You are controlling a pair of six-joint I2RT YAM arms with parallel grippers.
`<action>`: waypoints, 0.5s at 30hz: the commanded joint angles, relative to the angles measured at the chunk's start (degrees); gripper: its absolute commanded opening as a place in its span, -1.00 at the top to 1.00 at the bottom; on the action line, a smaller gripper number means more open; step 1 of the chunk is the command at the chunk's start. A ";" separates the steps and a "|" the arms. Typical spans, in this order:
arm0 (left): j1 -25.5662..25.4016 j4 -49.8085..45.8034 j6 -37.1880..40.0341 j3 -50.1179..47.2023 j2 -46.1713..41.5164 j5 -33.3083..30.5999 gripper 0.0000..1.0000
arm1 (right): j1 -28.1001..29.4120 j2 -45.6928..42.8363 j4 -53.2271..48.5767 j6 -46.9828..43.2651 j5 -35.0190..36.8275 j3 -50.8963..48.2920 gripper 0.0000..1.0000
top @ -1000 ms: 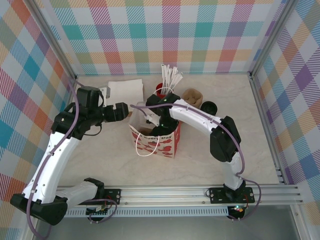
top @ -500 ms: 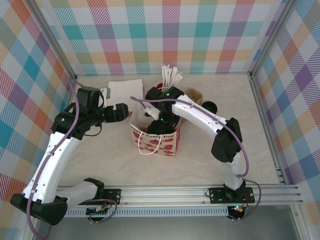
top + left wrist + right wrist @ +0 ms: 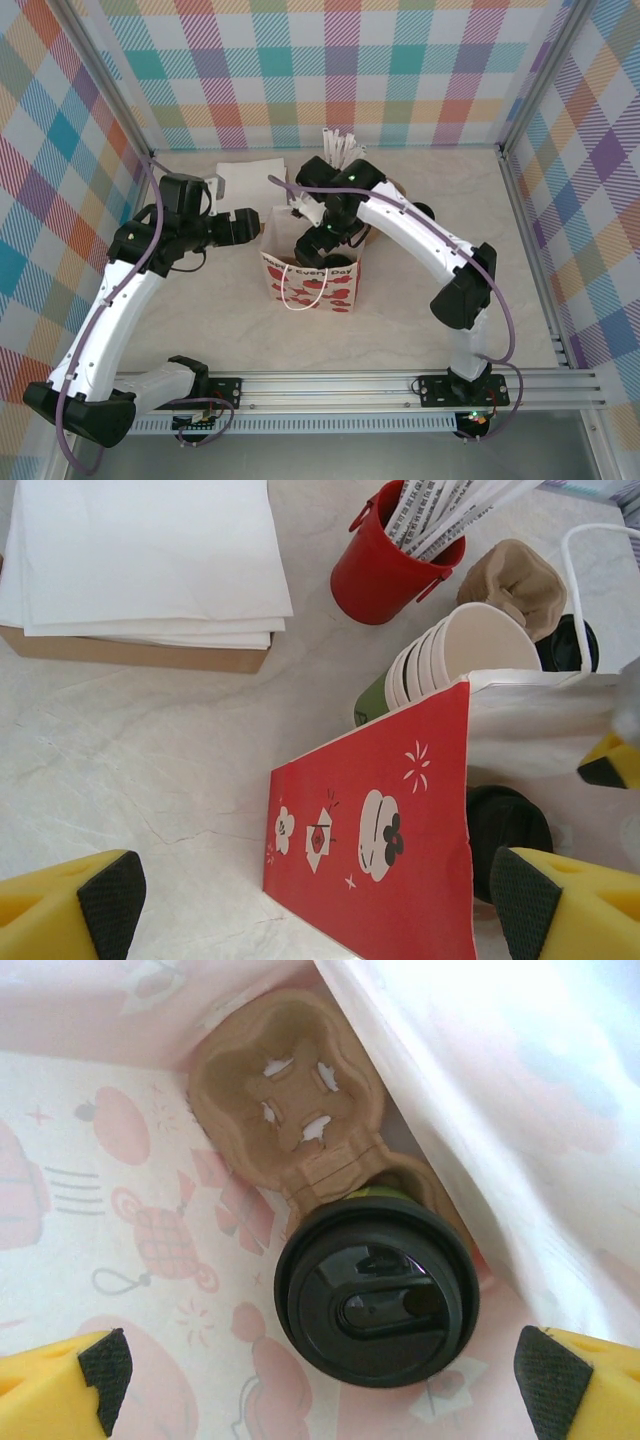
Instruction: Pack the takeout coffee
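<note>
The coffee cup point(image 3: 377, 1292) is upright in its carrier pocket, so the robot's right gripper should keep rising out of the bag and close on the white sticks point(image 3: 341, 146).
A takeout coffee cup with a black lid point(image 3: 375, 1300) stands in one pocket of a brown pulp carrier point(image 3: 285, 1100) at the bottom of the red patterned paper bag point(image 3: 312, 285). A sliver of its olive-green side shows under the lid. My right gripper point(image 3: 325, 1400) hangs open above it, touching nothing, over the bag's mouth point(image 3: 318, 240). A stack of empty olive-green cups with cream insides point(image 3: 450, 660) stands upright behind the bag. My left gripper point(image 3: 320, 910) is open at the bag's left end point(image 3: 252, 222), with the bag's red side panel point(image 3: 380, 830) between its wide-set fingers.
A red cup of white paper-wrapped sticks point(image 3: 395, 560) stands at the back beside a pile of white napkins point(image 3: 150, 555) on a cardboard base. A second brown carrier point(image 3: 515, 575) and a loose black lid point(image 3: 565, 645) lie behind the bag.
My right arm has lifted up and back out of the bag, gripper still open; the lidded cup stays in the carrier inside. The left arm has barely moved.
</note>
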 commanded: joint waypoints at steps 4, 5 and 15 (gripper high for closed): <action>-0.09 2.05 0.29 -1.56 -0.18 1.44 -0.83 | -0.28 -1.77 -4.02 1.84 0.97 4.39 -1.00; -0.05 2.06 0.20 -1.65 -0.22 1.45 -0.83 | -0.28 -1.84 -4.21 2.01 1.05 4.85 -1.00; -0.09 3.14 -0.17 -2.42 -0.67 2.45 -0.85 | -0.83 -2.73 -6.95 4.05 1.92 13.80 -1.00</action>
